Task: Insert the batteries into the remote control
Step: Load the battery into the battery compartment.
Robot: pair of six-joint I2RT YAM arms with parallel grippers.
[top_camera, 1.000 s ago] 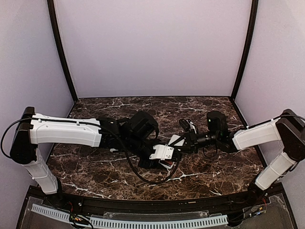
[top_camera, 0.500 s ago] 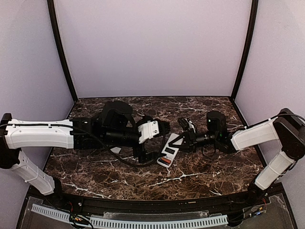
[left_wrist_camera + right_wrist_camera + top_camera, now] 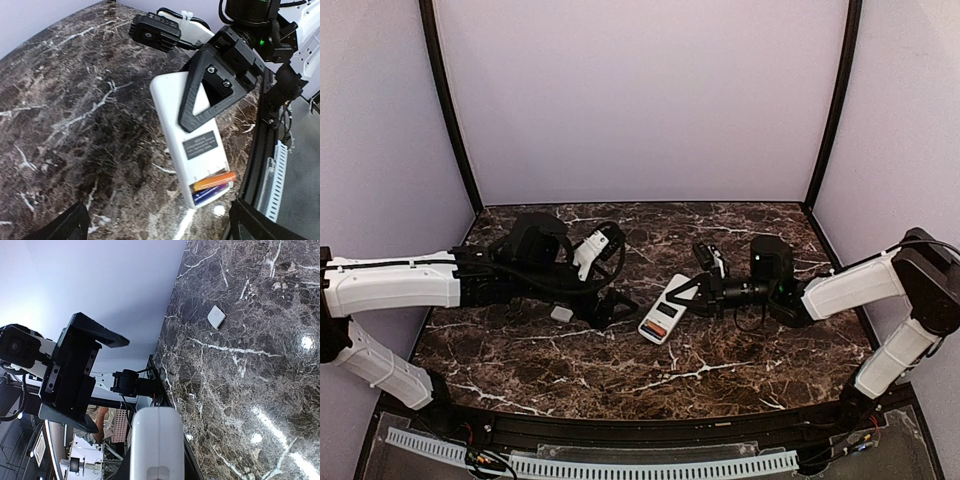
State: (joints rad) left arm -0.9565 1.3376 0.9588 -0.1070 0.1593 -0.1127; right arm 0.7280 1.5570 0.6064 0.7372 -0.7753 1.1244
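The orange battery's outer end pokes up out of the remote control's compartment [image 3: 212,188]. My left gripper should push that end [image 3: 229,177] down before it gets the white square piece.
The remote control [image 3: 667,307] lies white back up, its near end low over the table, and my right gripper [image 3: 697,290] is shut on its far end. From the left wrist, a black right finger [image 3: 216,87] crosses the remote control [image 3: 175,120]. The batteries [image 3: 214,184], one orange and one dark purple, sit side by side in the open compartment at its near end; the orange one [image 3: 656,327] also shows from above. My left gripper [image 3: 617,305] stands open just left of the remote, holding nothing. From the right wrist, the remote control [image 3: 156,440] shows edge-on.
A small white square piece [image 3: 561,314] lies flat on the marble table [image 3: 740,360] under the left arm, and the same white piece [image 3: 216,316] shows from the right wrist. Purple walls close in the back and sides. A black rail [image 3: 640,430] runs along the near edge.
My left gripper has opened and its arm has pulled back left, away from the remote. The remote, still in the right gripper, has shifted slightly left.
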